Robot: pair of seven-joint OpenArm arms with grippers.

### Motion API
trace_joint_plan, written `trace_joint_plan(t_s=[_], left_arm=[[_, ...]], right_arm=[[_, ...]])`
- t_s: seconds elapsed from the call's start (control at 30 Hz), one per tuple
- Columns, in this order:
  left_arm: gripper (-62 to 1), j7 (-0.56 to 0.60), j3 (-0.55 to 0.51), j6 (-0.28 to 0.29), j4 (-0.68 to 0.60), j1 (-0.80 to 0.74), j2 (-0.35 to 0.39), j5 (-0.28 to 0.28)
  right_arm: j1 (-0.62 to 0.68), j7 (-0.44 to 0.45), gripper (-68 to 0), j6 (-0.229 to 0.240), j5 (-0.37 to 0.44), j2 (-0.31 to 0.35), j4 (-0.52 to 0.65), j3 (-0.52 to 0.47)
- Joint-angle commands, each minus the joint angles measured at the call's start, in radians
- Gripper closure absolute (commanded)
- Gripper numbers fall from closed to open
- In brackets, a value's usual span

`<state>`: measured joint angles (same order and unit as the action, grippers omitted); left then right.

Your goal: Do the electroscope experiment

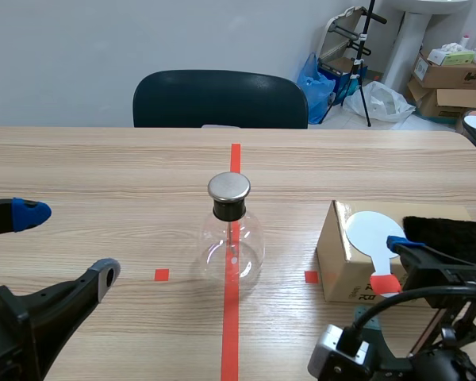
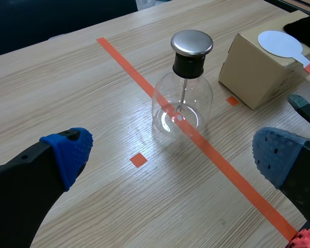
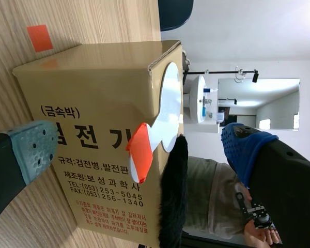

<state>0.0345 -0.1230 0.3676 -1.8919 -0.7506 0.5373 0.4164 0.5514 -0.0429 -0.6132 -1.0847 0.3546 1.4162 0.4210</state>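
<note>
The white disc [image 1: 375, 232] will stay flat instead of drooping when I lift the paddle, because the red handle [image 1: 385, 284] sticks straight out past the box's edge.
The electroscope, a clear glass flask [image 1: 232, 242] with a round metal cap [image 1: 228, 186], stands on the red tape line at mid-table. It also lies ahead of my left gripper [image 2: 170, 160], which is open, its blue pads [image 2: 70, 150] wide apart and empty. To the right, a cardboard box [image 1: 341, 258] carries a white disc paddle [image 1: 374, 232] with a red handle [image 1: 386, 283] and a black fur cloth [image 1: 448, 238]. My right gripper [image 3: 139, 147] is open and turned sideways at the box's near corner. The red handle [image 3: 140, 150] sits between its fingers, untouched.
A dark chair [image 1: 220, 99] stands behind the table's far edge. Cardboard boxes [image 1: 452, 75], a tripod and bags clutter the back right of the room. A person's clothing and hand [image 3: 217, 201] show in the right wrist view beyond the box.
</note>
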Motion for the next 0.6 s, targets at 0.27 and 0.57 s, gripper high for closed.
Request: trace_joint_plan(t_s=[0.27,0.57], left_arm=[[-62.3,0.016,-0.001,0.001,-0.024,0.0,-0.005,0.006],[-62.3,0.016,-0.001,0.001,-0.024,0.0,-0.005,0.006]], right_arm=[[-0.012,-0.011,-32.3,-0.008,-0.001,0.0,0.012,-0.001],[-0.012,-0.011,-0.3,-0.008,-0.001,0.0,0.012,-0.001]])
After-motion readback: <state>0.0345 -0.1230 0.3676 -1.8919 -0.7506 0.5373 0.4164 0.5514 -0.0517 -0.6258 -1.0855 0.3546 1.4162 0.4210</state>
